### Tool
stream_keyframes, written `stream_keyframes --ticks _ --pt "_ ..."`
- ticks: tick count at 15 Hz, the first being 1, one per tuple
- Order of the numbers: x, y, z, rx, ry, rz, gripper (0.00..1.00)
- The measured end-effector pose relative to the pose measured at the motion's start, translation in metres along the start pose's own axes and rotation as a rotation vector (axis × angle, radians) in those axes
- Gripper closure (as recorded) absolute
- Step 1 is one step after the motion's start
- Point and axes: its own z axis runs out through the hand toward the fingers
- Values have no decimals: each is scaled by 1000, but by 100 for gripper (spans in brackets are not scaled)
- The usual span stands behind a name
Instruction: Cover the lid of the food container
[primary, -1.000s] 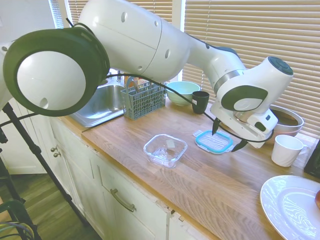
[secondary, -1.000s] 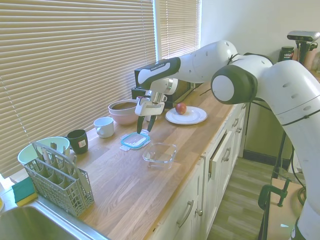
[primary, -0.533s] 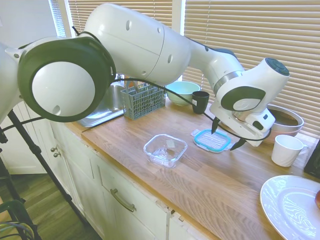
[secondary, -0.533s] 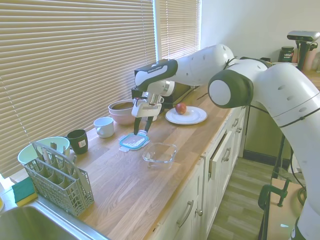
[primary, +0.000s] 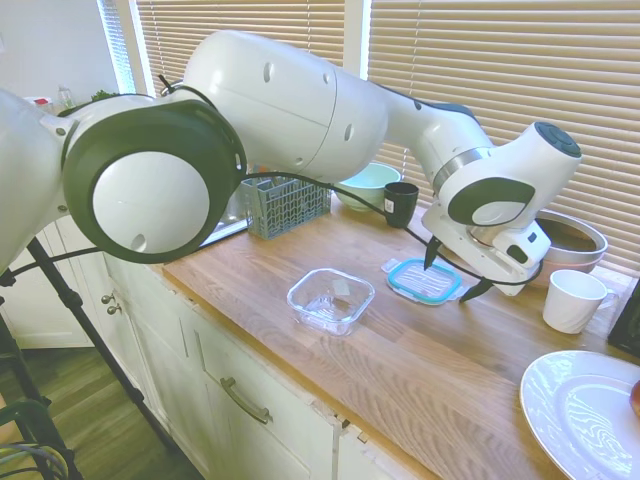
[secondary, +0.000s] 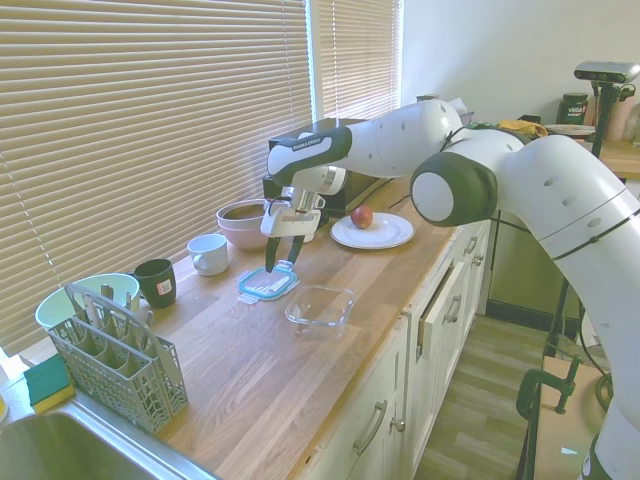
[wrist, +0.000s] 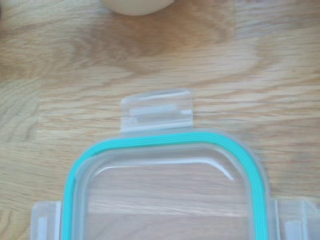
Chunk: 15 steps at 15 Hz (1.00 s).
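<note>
The snap tabs (primary: 389, 266) point outward from the lid's rim (primary: 425, 281), so the lid will go over the food container with those tabs still spread out when I lower it.
The lid (primary: 425, 281) (secondary: 268, 285), clear with a teal rim and snap tabs, lies flat on the wooden counter (primary: 450, 370). My gripper (primary: 450, 272) (secondary: 279, 265) hangs just above it, open, one finger on each side of the lid's far half. In the wrist view the lid (wrist: 165, 195) fills the lower half, one tab pointing toward a pale cup at the edge. The food container (primary: 330, 298) (secondary: 320, 308), a clear shallow dish, stands empty a hand's width nearer the counter's front edge, apart from the lid.
A white mug (primary: 573, 300) (secondary: 209, 254) and a pink bowl (primary: 572, 240) (secondary: 246, 222) stand behind the lid. Near the blinds are a dark mug (primary: 400, 203) and a mint bowl (primary: 365, 183). A white plate (secondary: 372, 231) holds an apple (secondary: 362, 216). A cutlery basket (primary: 285, 200) stands by the sink.
The gripper has dropped slightly and shifted a little toward the mugs, staying open over the lid. The lid and the container have barely moved.
</note>
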Motion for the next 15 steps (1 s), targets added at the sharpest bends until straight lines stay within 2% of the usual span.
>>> stream_keyframes --ticks 15 --pt "-9 -17 20 -13 -26 -29 100"
